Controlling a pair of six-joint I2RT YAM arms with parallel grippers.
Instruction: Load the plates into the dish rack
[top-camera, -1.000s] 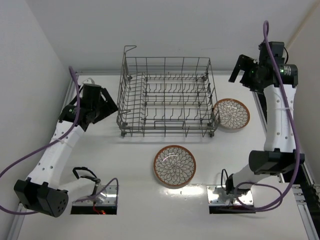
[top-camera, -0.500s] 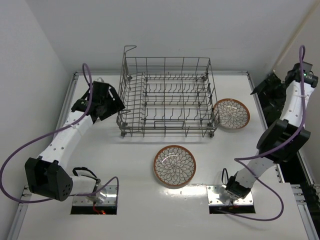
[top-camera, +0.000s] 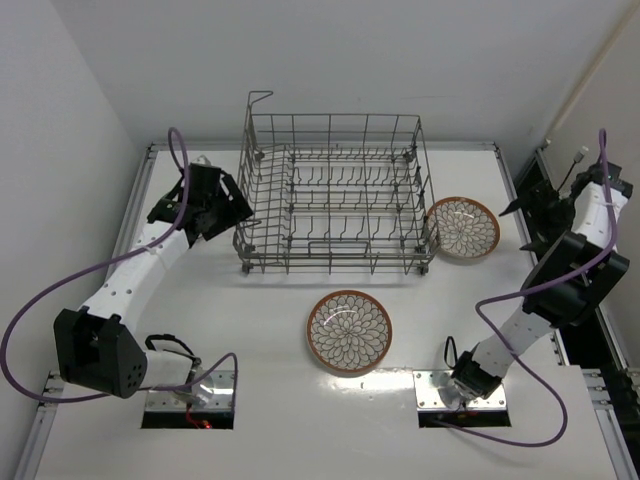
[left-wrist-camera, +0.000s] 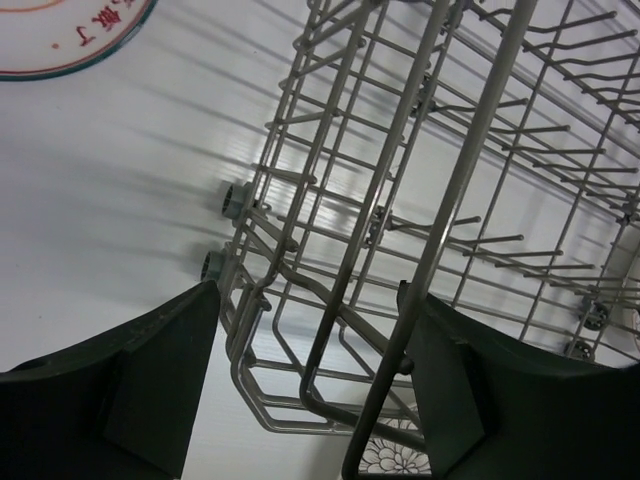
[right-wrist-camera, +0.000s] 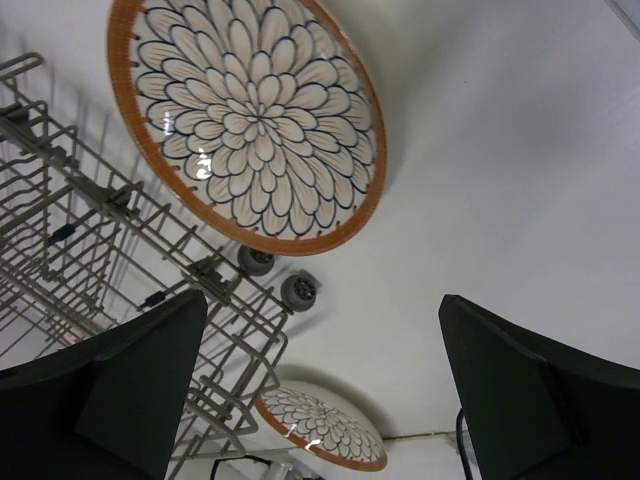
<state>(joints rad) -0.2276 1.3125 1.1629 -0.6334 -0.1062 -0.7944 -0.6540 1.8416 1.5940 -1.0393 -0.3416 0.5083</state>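
Note:
The outer rim of the plate (top-camera: 463, 228) by the rack is in front of my right gripper's open fingers. I go on moving in until the fingers are on both sides of that rim (top-camera: 497, 230), then close them.
The grey wire dish rack (top-camera: 335, 195) stands at the back middle of the table. One flower-patterned plate (top-camera: 349, 331) lies flat in front of it, a second plate (top-camera: 462, 227) lies by its right front corner. My left gripper (top-camera: 228, 208) is at the rack's left end, open, with the rack's corner wires (left-wrist-camera: 440, 150) running between its fingers (left-wrist-camera: 150, 380). At the table's right edge my right gripper (top-camera: 523, 225) stands open and empty, facing the nearer plate (right-wrist-camera: 250, 120); the other plate (right-wrist-camera: 320, 430) shows beyond it.
White walls close in the table at the left, back and right. A round white disc with a green rim (left-wrist-camera: 60, 40) lies on the table behind the left gripper. The rack's small wheels (right-wrist-camera: 300, 292) sit next to the right plate.
The right arm has swung down from high at the back right to the table's right edge. The left gripper has moved up to the rack's left end. Both plates lie as before.

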